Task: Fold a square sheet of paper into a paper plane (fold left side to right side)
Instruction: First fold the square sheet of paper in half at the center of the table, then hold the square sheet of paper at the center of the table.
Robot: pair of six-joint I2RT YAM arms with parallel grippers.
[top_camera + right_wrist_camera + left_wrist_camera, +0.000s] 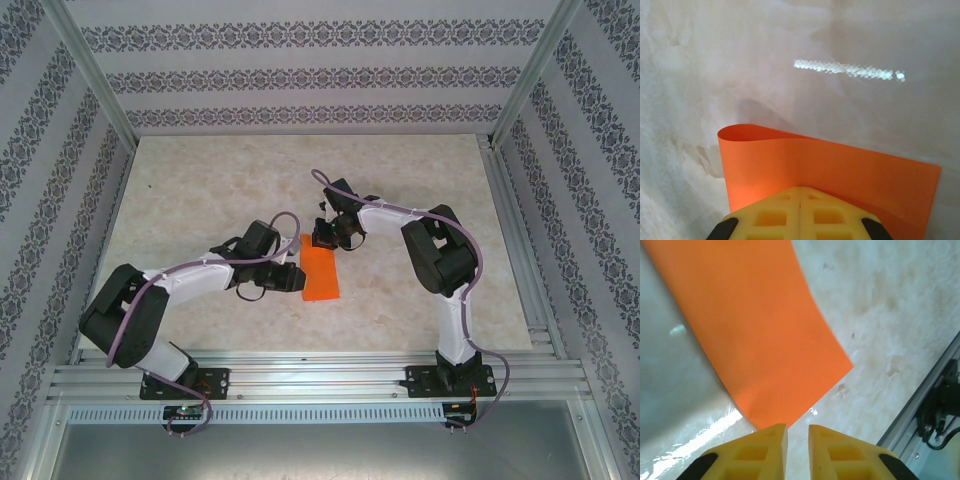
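Note:
The robot's left gripper is at the near corner of the folded edge while the paper's far end has a rounded bend, so the left gripper should move back up the paper's folded edge.
The square sheet of paper lies on the table between my two arms, doubled over into a narrow bright orange rectangle. In the right wrist view the paper has a rounded, uncreased bend along its left side. My right gripper is at the paper's far end, and its shut tips rest over the top layer with nothing between them. My left gripper is at the paper's left edge. There its jaws stand a narrow gap apart, bare table showing between them, just short of a corner of the paper.
The pale marbled table is enclosed by patterned walls and an aluminium frame. A rail with cables runs along the near edge, close to the left gripper. Free tabletop lies beyond and to both sides of the paper.

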